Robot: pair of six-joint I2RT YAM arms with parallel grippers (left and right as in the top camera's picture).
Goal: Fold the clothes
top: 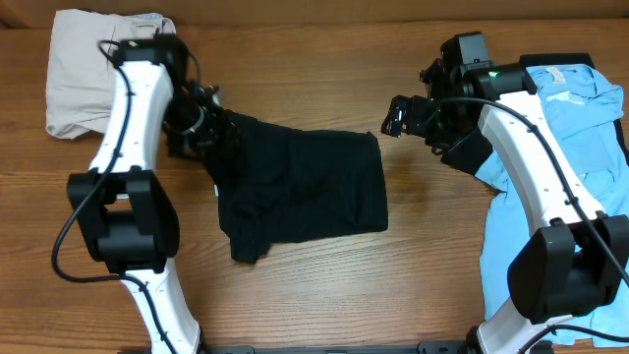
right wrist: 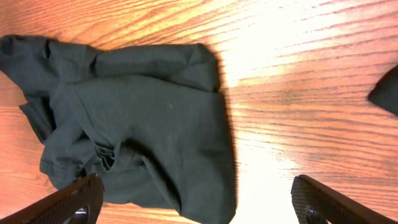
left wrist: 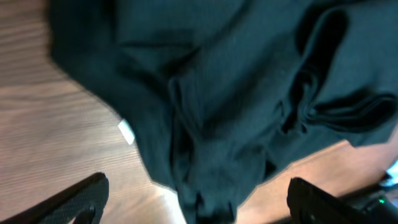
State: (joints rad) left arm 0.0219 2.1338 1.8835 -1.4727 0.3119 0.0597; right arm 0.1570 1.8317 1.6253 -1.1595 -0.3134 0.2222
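Note:
The black garment (left wrist: 242,106) has soft, loose ridges (left wrist: 185,107) running through it, so its cloth will bunch up into deep creases around my left gripper when I lift it.
A large black shirt-like garment (top: 305,192) lies crumpled and partly folded in the middle of the wooden table. My left gripper (top: 201,123) hovers over its upper left corner. In the left wrist view its fingers (left wrist: 199,205) are spread wide, with black cloth (left wrist: 236,93) between and beyond them, and it grips nothing. My right gripper (top: 403,116) is open, just right of the garment's upper right corner. In the right wrist view its fingers (right wrist: 202,202) are wide apart over the garment's edge (right wrist: 143,118) and bare wood.
Pale beige trousers (top: 74,79) lie folded at the back left, behind the left arm. Light-blue T-shirts (top: 580,138) lie in a heap along the right side, under the right arm. A small white tag (left wrist: 126,132) shows at the black garment's edge.

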